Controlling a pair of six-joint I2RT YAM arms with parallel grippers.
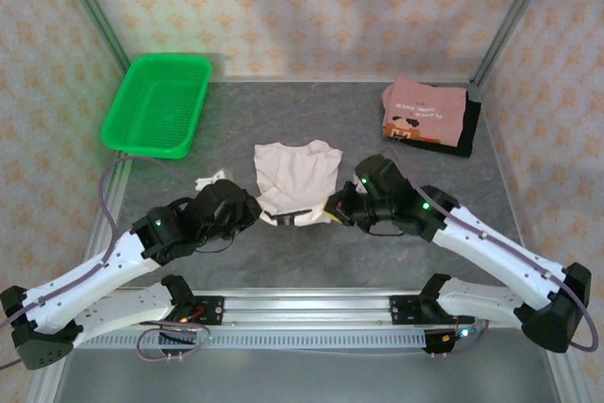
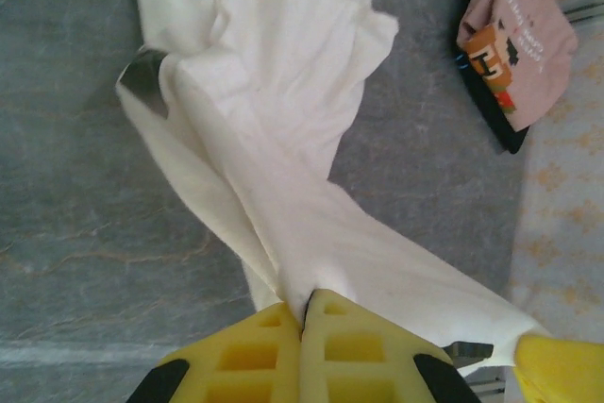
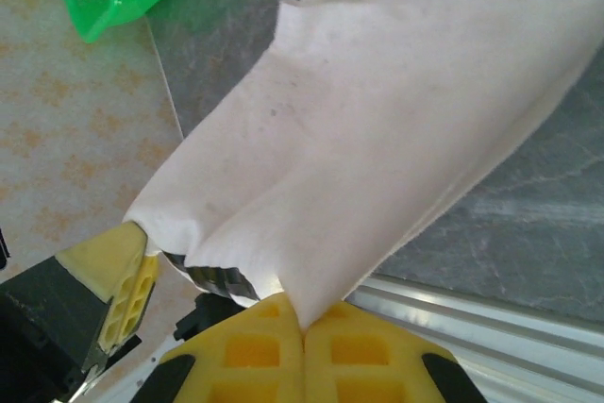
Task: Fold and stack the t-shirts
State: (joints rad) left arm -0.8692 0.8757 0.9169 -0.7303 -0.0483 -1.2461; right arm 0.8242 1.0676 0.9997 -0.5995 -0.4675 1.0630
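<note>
I keep moving my right gripper over the t-shirt, with the cream-white t-shirt's near edge spread between both grippers, until I reach its far edge and let go there.
The cream-white t-shirt lies bunched at the middle of the table, and both grippers hold its near edge lifted. My left gripper is shut on the cloth's left near part; in the left wrist view the yellow pads pinch a fold of the cream-white t-shirt. On the right near part my right gripper is likewise shut, its pads clamping the cream-white t-shirt. At the back right, a folded dusty-pink printed t-shirt rests on a folded black t-shirt.
A green mesh basket stands at the back left. An aluminium rail runs along the near edge between the arm bases. Metal frame posts and patterned walls close in the table's sides and back. Bare table lies left of the shirt.
</note>
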